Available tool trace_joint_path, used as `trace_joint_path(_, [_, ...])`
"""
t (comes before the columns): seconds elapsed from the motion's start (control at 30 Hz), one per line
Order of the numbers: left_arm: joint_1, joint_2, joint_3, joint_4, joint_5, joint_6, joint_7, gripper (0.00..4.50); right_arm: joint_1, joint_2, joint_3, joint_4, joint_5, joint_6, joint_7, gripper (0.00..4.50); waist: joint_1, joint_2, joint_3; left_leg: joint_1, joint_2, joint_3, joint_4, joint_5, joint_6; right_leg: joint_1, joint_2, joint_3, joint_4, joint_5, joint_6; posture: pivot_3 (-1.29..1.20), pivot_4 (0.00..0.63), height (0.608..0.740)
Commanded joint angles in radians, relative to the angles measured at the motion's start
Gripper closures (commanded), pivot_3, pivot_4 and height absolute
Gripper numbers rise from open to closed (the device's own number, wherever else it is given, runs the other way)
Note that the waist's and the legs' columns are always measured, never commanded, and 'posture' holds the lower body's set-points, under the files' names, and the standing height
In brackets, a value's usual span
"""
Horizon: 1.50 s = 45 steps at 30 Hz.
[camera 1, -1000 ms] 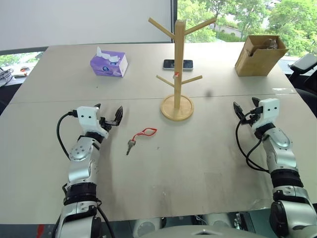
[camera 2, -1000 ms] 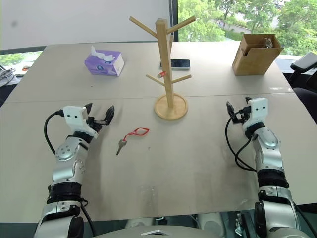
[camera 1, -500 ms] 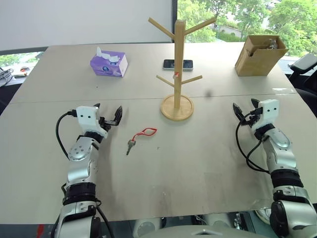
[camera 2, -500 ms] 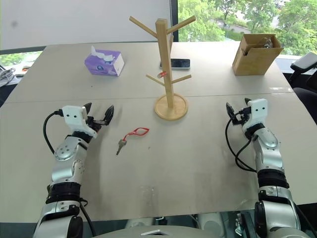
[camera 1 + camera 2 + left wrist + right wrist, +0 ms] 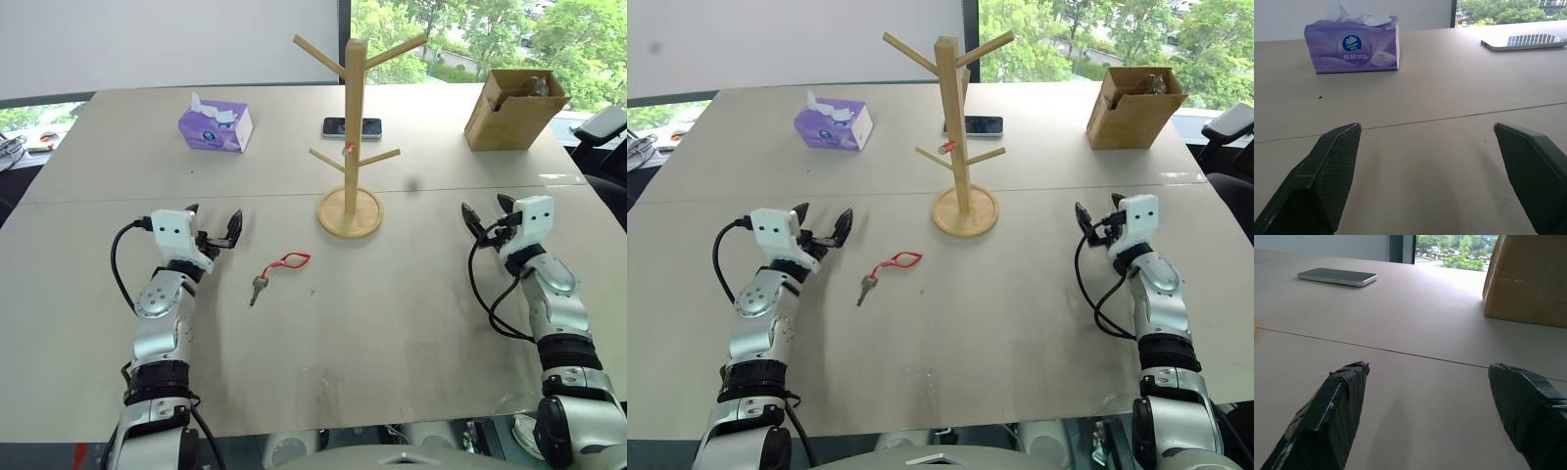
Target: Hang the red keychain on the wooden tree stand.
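Observation:
I will carry the red keychain to the stand, and its cord loop (image 5: 288, 261) should stay open above my left gripper, because the cord loop keeps the shape of an open oval (image 5: 296, 260).
The red keychain (image 5: 282, 264) lies flat on the table, its red cord loop toward the stand and its small grey key (image 5: 258, 287) at the near end. The wooden tree stand (image 5: 352, 137) rises upright on its round base behind it, pegs bare. My left gripper (image 5: 215, 224) hovers open just left of the keychain, nothing between its fingers (image 5: 1332, 166). Far to the right, my right gripper (image 5: 484, 211) is open too, with its taped fingers (image 5: 1337, 406) spread over bare tabletop.
A purple tissue box (image 5: 215, 127) sits at the back left. A phone (image 5: 352, 127) lies behind the stand. A brown cardboard box (image 5: 513, 108) stands at the back right. A seam (image 5: 294, 192) crosses the table just ahead of both grippers.

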Motion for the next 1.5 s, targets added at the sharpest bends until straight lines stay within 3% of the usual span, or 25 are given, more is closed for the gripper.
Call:
trace_joint_path(0.03, [0.003,0.015,0.017,-0.02,-0.006,-0.011,-0.013,0.0,0.105,-0.066,0.04,-0.198,0.115,0.022,0.27,0.3,0.003,0.0,0.0,0.0,0.0,-0.001,0.0,0.0,0.0,0.0,0.0,0.0,0.0,0.0,0.0,0.0,0.15,0.74])
trace_joint_path(0.17, [-0.005,0.022,0.005,-0.027,-0.026,0.001,-0.064,0.0,0.299,-0.213,0.118,-0.476,0.209,0.109,0.543,0.3,0.005,0.0,0.0,0.0,0.0,-0.001,0.0,-0.001,0.001,0.0,-0.001,-0.001,0.0,0.0,0.0,0.0,0.15,0.74])
trace_joint_path(0.4, [-0.001,0.048,-0.02,-0.092,-0.087,0.051,-0.212,0.0,0.438,-0.329,0.143,-0.656,0.22,0.023,0.728,0.3,0.0,-0.001,0.0,0.001,0.0,-0.003,0.0,-0.003,0.005,0.001,0.001,-0.001,0.0,0.0,0.0,0.0,0.15,0.74])
trace_joint_path(0.57, [0.057,0.09,-0.079,-0.213,-0.143,0.098,-0.392,0.0,0.4,-0.335,0.144,-0.615,0.206,-0.005,0.76,0.3,0.003,-0.001,0.0,0.0,0.0,-0.002,0.0,-0.003,0.004,0.001,0.0,-0.001,0.0,0.0,0.0,0.0,0.15,0.74])
trace_joint_path(0.9, [0.265,0.208,-0.093,-0.449,-0.206,0.235,-0.537,0.0,0.328,-0.305,0.151,-0.506,0.145,-0.077,0.726,0.3,0.003,-0.001,0.0,0.001,0.0,-0.002,0.0,-0.001,0.002,0.0,0.0,-0.001,0.0,0.0,0.0,0.0,0.15,0.74])
trace_joint_path(1.13, [0.274,0.3,-0.085,-0.358,-0.142,0.185,-0.614,0.0,0.294,-0.302,0.154,-0.46,0.133,-0.09,0.727,0.3,0.012,-0.001,0.0,0.001,0.0,-0.002,0.0,-0.003,0.005,0.0,0.0,-0.002,0.0,-0.001,0.0,0.0,0.15,0.74])
trace_joint_path(1.5, [0.167,0.253,-0.165,-0.215,-0.041,0.11,-0.609,0.0,0.276,-0.279,0.152,-0.46,0.121,-0.083,0.683,0.3,0.024,-0.001,0.0,0.001,0.0,-0.002,0.0,-0.003,0.005,0.0,0.0,-0.001,0.0,0.0,0.0,0.0,0.15,0.74])
